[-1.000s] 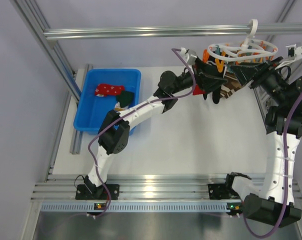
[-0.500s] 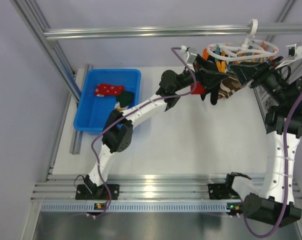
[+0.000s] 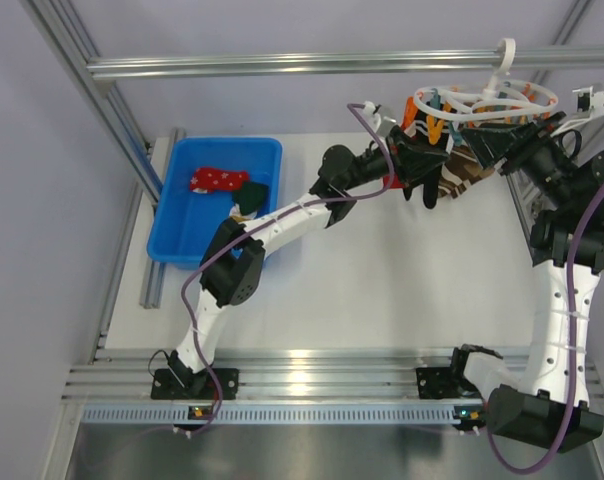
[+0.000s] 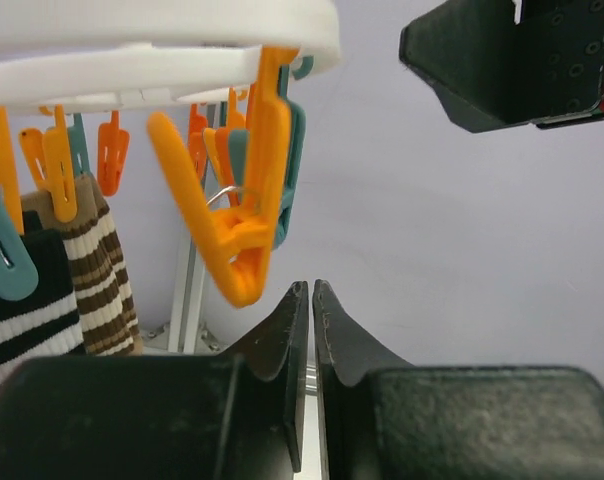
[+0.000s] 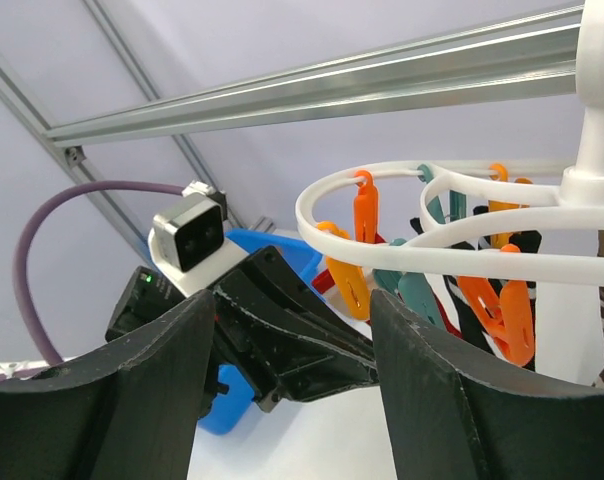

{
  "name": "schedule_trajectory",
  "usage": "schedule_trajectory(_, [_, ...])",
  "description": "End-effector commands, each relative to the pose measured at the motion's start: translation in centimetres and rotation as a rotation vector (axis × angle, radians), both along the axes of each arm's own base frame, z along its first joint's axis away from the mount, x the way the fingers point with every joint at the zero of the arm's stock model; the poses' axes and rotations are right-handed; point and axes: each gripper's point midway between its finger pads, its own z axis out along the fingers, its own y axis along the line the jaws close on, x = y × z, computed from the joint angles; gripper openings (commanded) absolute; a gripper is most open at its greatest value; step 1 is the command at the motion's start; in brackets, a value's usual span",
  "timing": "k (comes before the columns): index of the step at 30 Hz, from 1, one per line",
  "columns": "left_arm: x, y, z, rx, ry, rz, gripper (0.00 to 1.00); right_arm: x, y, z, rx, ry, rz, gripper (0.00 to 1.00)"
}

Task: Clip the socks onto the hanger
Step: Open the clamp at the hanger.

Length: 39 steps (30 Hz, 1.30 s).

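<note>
The teal peg's leg (image 5: 387, 280) sticks out against the orange peg, so the robot's right gripper should grab the teal peg and turn it out of the way before the left gripper squeezes the orange peg.
The hanger (image 3: 482, 100), a white ring with orange and teal pegs, hangs by its hook from the overhead bar at the back right. My left gripper (image 3: 444, 158) is raised under its left side. Its jaws (image 4: 311, 288) are shut with nothing between them, just right of an orange peg (image 4: 237, 220) that dangles from the ring (image 4: 182, 30). My right gripper (image 3: 482, 140) stands open and empty (image 5: 292, 300) beside the ring (image 5: 402, 245), facing the left gripper (image 5: 367, 350). A red speckled sock (image 3: 219, 180) and a dark green sock (image 3: 254, 193) lie in the blue bin.
The blue bin (image 3: 197, 160) sits at the back left of the white table. Brown-and-cream striped socks (image 4: 97, 270) and a black sock (image 4: 22, 310) hang from pegs. A bit of red (image 3: 387, 183) shows behind the left gripper. An aluminium bar (image 3: 282, 65) spans overhead.
My left gripper's jaws have gone from wide open to shut beside the orange peg. The right gripper and the hanger have stayed where they were.
</note>
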Motion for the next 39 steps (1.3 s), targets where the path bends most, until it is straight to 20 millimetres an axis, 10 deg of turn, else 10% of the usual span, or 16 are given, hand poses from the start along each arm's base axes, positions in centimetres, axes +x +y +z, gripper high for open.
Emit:
schedule_trajectory(1, [-2.4, 3.0, 7.1, -0.097, -0.138, 0.019, 0.1, -0.2, -0.3, 1.3, -0.024, -0.055, -0.013, 0.63])
schedule_trajectory(6, [-2.2, 3.2, 7.3, -0.088, -0.142, 0.035, 0.14, -0.3, 0.4, 0.0, -0.032, -0.018, 0.006, 0.6])
schedule_trajectory(11, [-2.1, 3.4, 6.7, -0.064, -0.131, 0.057, 0.39, 0.1, 1.9, -2.4, -0.068, 0.038, -0.015, 0.55])
schedule_trajectory(39, [-3.5, 5.0, 3.1, 0.048, -0.092, 0.081, 0.52, 3.8, 2.0, -2.4, 0.022, -0.123, -0.399, 0.62])
